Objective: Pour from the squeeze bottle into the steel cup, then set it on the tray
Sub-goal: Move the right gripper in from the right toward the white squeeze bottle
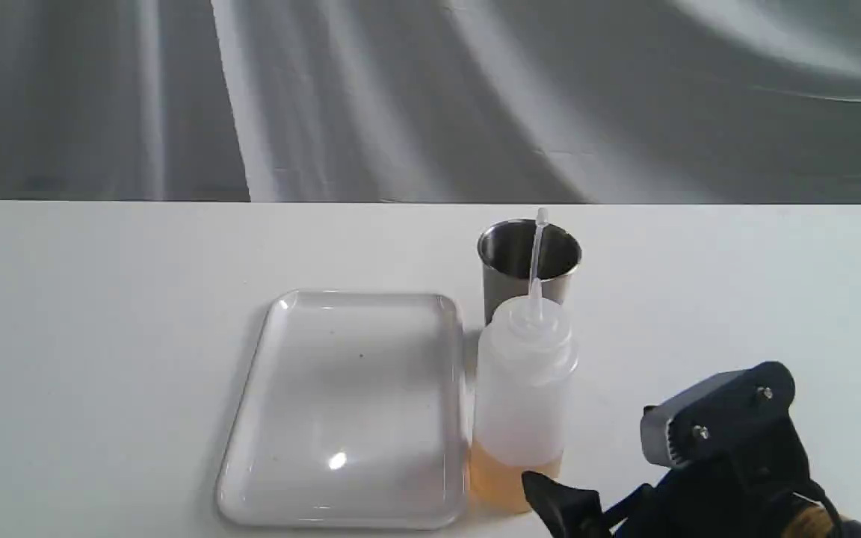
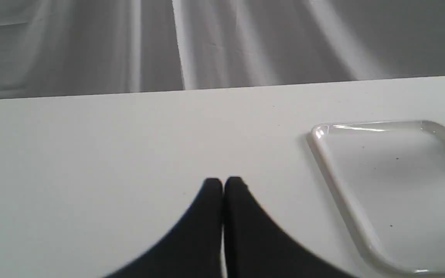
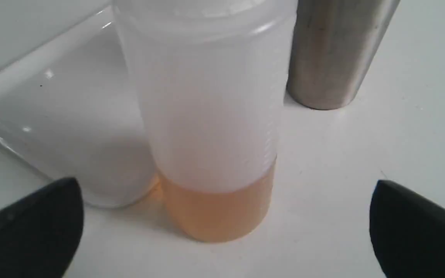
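The thin strap sticks up loose past the squeeze bottle's nozzle (image 1: 536,296), so it will hang down in a curve next to the nozzle when I pour.
The squeeze bottle (image 1: 522,396) stands upright on the table just right of the tray (image 1: 348,407), a low band of amber liquid at its bottom. The steel cup (image 1: 528,265) stands right behind it. My right gripper (image 1: 610,478) is open near the front edge, just short of the bottle; in the right wrist view its black fingertips (image 3: 33,224) flank the bottle (image 3: 211,127) without touching, with the cup (image 3: 332,58) beyond. My left gripper (image 2: 222,183) is shut on nothing above bare table, left of the tray (image 2: 346,200); it is out of the exterior view.
A white table (image 1: 102,336) carries everything, backed by a grey draped cloth (image 1: 430,97). The tray holds nothing.
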Robot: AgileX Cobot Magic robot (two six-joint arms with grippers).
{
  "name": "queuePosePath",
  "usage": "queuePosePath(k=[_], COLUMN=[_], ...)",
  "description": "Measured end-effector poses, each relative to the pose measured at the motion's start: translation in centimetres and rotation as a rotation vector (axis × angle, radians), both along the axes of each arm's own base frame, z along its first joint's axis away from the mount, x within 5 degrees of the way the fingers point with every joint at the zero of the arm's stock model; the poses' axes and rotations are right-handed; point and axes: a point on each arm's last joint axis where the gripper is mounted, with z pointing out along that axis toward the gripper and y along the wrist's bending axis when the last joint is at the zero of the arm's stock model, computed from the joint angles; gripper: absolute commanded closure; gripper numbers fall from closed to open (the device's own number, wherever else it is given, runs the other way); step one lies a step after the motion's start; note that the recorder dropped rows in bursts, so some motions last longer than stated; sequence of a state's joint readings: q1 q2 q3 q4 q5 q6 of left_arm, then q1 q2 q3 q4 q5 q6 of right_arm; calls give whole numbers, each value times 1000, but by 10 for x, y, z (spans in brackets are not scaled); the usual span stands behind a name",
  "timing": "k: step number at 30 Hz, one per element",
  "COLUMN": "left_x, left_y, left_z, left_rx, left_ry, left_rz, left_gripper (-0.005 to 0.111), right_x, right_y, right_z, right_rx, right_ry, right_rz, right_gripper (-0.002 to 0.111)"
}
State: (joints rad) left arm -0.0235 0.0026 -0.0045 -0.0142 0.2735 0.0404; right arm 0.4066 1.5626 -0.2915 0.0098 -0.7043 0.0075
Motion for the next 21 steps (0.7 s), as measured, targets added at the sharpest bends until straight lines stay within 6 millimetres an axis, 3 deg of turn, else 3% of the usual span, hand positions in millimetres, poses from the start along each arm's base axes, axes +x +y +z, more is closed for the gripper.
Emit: queuePosePath(k=[8, 21], left_x=[0, 0], left_y=[0, 0], left_z=[0, 0], left_rx=[0, 0], left_ry=[0, 0], left_rz=[0, 0], left_gripper=[107, 107], right_x=[15, 54], right_y=[7, 23], right_z=[9, -17], right_rx=[8, -11], right_ry=[-18, 40], right_rz=[0, -3], right_gripper=[3, 3])
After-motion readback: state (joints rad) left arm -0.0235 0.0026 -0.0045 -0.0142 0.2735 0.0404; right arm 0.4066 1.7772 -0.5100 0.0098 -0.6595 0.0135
